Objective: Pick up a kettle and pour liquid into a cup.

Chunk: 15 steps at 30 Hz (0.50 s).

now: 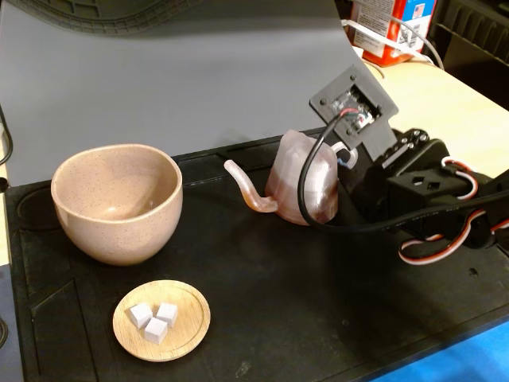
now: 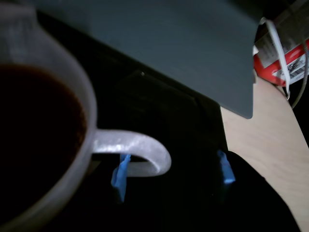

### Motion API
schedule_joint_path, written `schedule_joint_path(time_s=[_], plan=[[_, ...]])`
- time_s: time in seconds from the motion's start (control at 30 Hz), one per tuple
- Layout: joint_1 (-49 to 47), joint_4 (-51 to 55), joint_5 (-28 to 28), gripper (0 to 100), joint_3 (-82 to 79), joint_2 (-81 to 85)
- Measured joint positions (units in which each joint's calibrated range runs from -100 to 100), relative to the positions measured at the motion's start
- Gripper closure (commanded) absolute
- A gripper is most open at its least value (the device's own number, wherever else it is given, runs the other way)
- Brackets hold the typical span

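Note:
The kettle will drip on the black mat when I lift and tip it, because reddish-brown liquid can be seen in the thin spout's low bend.
The pinkish-white kettle stands upright on the black mat, its thin spout pointing left toward the cup. The speckled beige cup stands at the left, apart from the kettle, and looks empty. In the wrist view the kettle's rim fills the left side, with dark reddish-brown liquid inside. My gripper is open at the kettle's right side. Its blue-tipped fingers stand on either side of the loop handle, not closed on it. In the fixed view the gripper is mostly hidden behind the wrist camera mount.
A small wooden saucer with three white cubes lies at the front left of the black mat. A grey board stands behind. A red-and-white container sits on the wooden table at the back right.

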<state>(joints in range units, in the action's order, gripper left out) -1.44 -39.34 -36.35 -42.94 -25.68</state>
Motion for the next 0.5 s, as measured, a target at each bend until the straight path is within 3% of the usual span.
schedule_joint_path(time_s=[0.5], plan=[[0.45,0.00,1.52,78,3.41,-0.68]])
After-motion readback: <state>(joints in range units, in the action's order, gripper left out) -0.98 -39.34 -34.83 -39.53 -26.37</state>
